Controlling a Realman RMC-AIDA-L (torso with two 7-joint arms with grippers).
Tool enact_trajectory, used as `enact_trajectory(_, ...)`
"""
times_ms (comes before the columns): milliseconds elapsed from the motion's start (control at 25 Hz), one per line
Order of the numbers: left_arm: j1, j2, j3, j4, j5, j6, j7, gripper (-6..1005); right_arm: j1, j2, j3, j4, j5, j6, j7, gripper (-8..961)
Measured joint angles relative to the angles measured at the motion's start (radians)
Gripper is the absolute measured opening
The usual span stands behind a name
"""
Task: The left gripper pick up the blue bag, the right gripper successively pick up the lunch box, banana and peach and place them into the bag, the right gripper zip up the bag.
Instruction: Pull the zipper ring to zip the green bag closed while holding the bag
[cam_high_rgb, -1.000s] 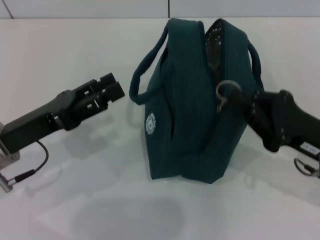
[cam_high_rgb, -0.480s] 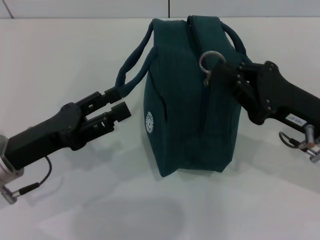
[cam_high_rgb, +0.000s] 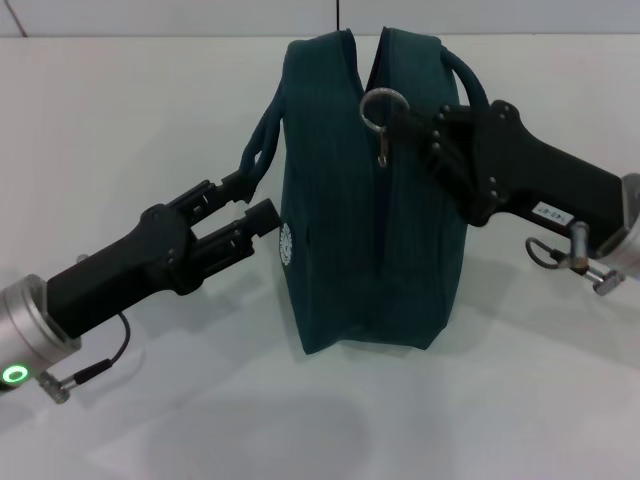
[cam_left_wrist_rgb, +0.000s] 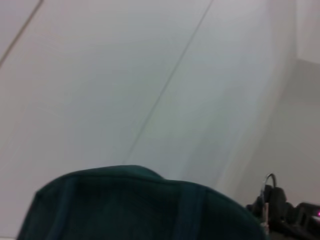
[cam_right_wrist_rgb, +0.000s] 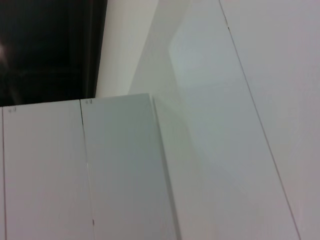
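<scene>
The blue bag's loop handle (cam_high_rgb: 263, 142) is all that lies at the fingers of my left gripper, so my left gripper should clamp the bag's side (cam_high_rgb: 296, 205) before my right gripper pulls the zipper's ring further along.
The blue bag (cam_high_rgb: 340, 220) stands upright mid-table, its top seam closed up to the ring zipper pull (cam_high_rgb: 383, 105). My right gripper (cam_high_rgb: 412, 122) reaches in from the right and is shut on that ring. Coming from the front left, my left gripper (cam_high_rgb: 245, 198) has its fingers apart, and the upper fingertip (cam_high_rgb: 238, 182) touches the bag's near loop handle (cam_high_rgb: 262, 140). The left wrist view shows the bag's top (cam_left_wrist_rgb: 140, 205). The lunch box, banana and peach are out of view.
The white table (cam_high_rgb: 120, 110) runs to a white wall at the back. The right arm's body (cam_high_rgb: 560, 195) spans the space right of the bag. The right wrist view shows only white panels (cam_right_wrist_rgb: 100, 170) and a dark opening.
The right gripper moved left and back with the ring, and the gap at the bag's top shrank but is still open above the ring. The bag shifted left and turned. The left gripper advanced to the near handle.
</scene>
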Motion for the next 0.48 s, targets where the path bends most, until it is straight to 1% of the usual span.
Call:
enact_trajectory(200,-0.014,-0.001,0.004,-0.025,-0.014,-0.011,0.035,725,0.026,0.0,0.005,-0.002,0.001,0.032,-0.02,6)
enact_trajectory(480,-0.034,-0.004,0.006,-0.041,-0.01,-0.009,0.035,712,0.036,0.0,0.008,-0.012,0.001,0.05,-0.022,6)
